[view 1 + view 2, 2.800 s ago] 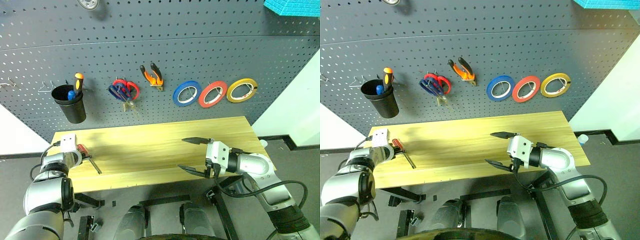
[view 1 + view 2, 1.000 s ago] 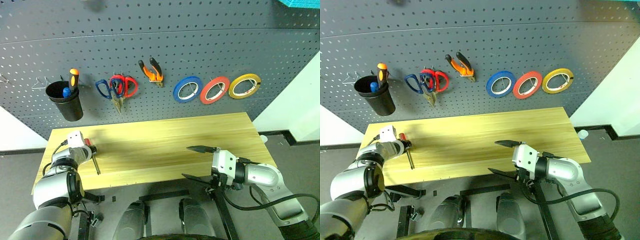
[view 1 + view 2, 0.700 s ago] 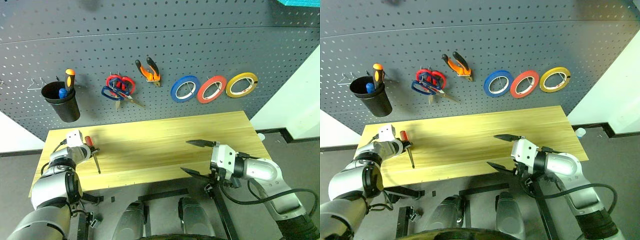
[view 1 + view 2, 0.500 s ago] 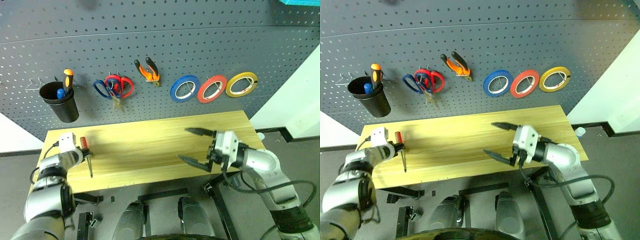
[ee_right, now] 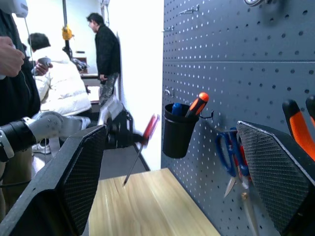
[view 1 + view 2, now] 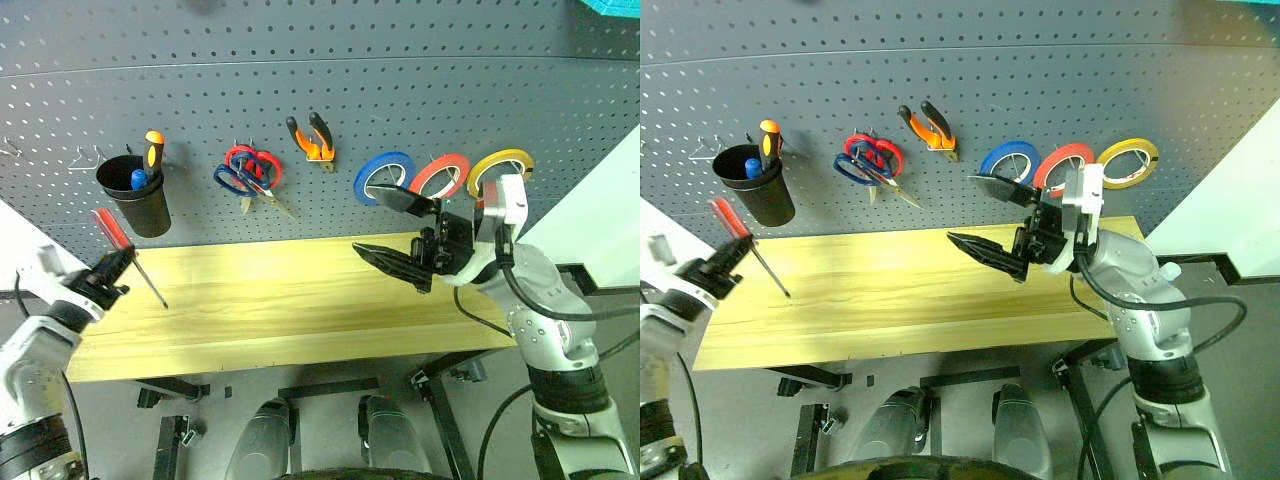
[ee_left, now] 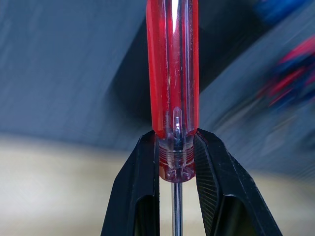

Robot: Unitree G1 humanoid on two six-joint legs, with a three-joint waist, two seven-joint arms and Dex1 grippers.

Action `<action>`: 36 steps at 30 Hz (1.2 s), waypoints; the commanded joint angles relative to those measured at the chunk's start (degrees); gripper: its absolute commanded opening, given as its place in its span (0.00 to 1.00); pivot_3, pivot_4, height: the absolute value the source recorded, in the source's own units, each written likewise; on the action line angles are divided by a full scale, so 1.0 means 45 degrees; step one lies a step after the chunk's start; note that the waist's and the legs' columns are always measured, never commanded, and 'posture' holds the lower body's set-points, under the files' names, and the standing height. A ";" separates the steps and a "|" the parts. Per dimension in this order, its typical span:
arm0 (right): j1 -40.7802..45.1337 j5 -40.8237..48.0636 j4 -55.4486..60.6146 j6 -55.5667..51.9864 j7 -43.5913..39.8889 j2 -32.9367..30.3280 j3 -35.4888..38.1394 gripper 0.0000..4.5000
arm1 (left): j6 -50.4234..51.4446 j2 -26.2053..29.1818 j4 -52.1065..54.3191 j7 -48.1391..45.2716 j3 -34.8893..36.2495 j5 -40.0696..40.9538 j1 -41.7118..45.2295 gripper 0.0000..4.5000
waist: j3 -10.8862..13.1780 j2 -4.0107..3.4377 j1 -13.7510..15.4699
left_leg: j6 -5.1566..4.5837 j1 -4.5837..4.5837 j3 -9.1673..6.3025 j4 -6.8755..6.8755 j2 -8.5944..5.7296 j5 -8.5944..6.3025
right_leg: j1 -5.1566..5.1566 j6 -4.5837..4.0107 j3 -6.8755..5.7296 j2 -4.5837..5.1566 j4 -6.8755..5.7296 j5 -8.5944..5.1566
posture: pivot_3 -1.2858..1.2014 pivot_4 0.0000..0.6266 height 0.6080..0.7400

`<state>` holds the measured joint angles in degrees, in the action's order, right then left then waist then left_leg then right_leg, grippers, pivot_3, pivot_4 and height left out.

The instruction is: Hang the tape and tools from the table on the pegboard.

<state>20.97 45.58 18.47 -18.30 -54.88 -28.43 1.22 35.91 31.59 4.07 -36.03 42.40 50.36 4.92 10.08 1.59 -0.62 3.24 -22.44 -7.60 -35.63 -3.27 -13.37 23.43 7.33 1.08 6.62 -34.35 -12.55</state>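
Note:
Next, my left gripper lifts the screwdriver above the cup's opening (image 6: 122,171) before lowering it in, because the tip of the red-handled screwdriver (image 6: 165,304) hangs below the black cup's rim.
My left gripper (image 6: 110,268) is shut on the red-handled screwdriver (image 6: 108,228) and holds it in the air over the left end of the table (image 6: 280,310), handle up, shaft slanting down. The left wrist view shows both fingers (image 7: 142,167) clamped on the base of the screwdriver's handle (image 7: 172,73). My right gripper (image 6: 370,220) stands open and empty in front of the pegboard (image 6: 300,60), near the red tape (image 6: 455,160), which hangs there. The pliers (image 6: 312,137) and the dark-handled scissors (image 6: 232,180) also hang on the pegboard.
A black cup (image 6: 135,195) on the pegboard holds an orange-and-black screwdriver (image 6: 153,148). Red-handled scissors (image 6: 262,162) hang with the dark pair. A blue roll (image 6: 380,178) and a yellow roll (image 6: 500,165) flank the red tape. People (image 5: 106,49) stand beyond the table's left end.
My left gripper has lifted the screwdriver off the table and tipped it handle-up. My right gripper has risen, still open, from the table's front edge to in front of the tape rolls.

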 commanded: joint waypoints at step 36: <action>-0.0299 -0.0572 0.0089 0.0114 -0.0232 0.0830 0.0192 0.99 | -0.6699 0.2406 -0.5812 -0.0580 -0.3549 -0.4684 0.7183 0.55 | -0.0673 -0.0019 -0.0275 | 0.0018 0.0038 0.0056 -0.0060 0.0056 0.0018 | -0.0018 0.0010 0.0063 -0.0112 -0.0042 0.0078 | 0.50 0.01 1.00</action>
<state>19.40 43.07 16.85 -18.76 -55.93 -24.28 0.92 6.18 41.67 -23.52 -39.52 25.67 29.96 37.09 7.06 1.50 -1.86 3.32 -22.27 -7.34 -35.93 -3.02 -13.29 23.34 7.37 1.37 6.12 -34.56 -12.20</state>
